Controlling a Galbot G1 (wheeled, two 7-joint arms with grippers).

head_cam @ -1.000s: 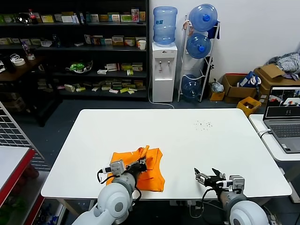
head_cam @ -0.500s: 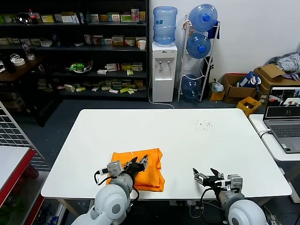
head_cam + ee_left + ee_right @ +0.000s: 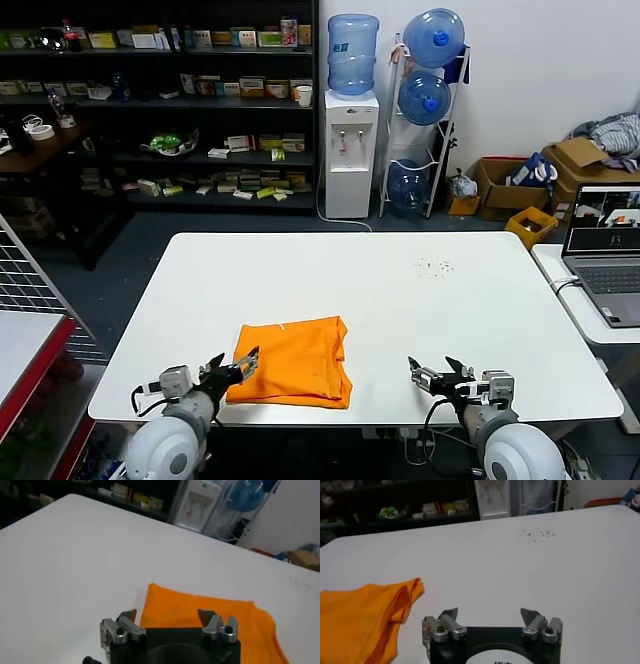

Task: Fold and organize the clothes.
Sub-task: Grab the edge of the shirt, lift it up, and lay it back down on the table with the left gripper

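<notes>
My left gripper's open fingers are on both sides of the orange T-shirt's side edge (image 3: 239, 342). I keep moving in until they can close on that edge (image 3: 236, 358).
The orange T-shirt (image 3: 295, 361) lies folded into a flat rectangle on the white table (image 3: 380, 290), near its front edge and left of centre. My left gripper (image 3: 232, 366) hovers open at the shirt's front left corner, nothing between its fingers. The left wrist view shows the orange shirt (image 3: 210, 620) lying just beyond the open left gripper (image 3: 167, 615). My right gripper (image 3: 433, 374) stands open over bare table to the right of the shirt, holding nothing. In the right wrist view the shirt's folded edge (image 3: 365, 615) lies off to one side of the right gripper (image 3: 489, 614).
A laptop (image 3: 605, 250) sits on a side table at the right. Small dark specks (image 3: 435, 265) dot the table's far right part. Shelves, a water dispenser (image 3: 350, 130) and cardboard boxes (image 3: 520, 190) stand beyond the table. A red-edged rack (image 3: 25, 330) is at the left.
My left gripper has opened, let go of the shirt and drawn back toward the front left. The raised fold has dropped, so the shirt now lies flat. The right arm has barely moved.
</notes>
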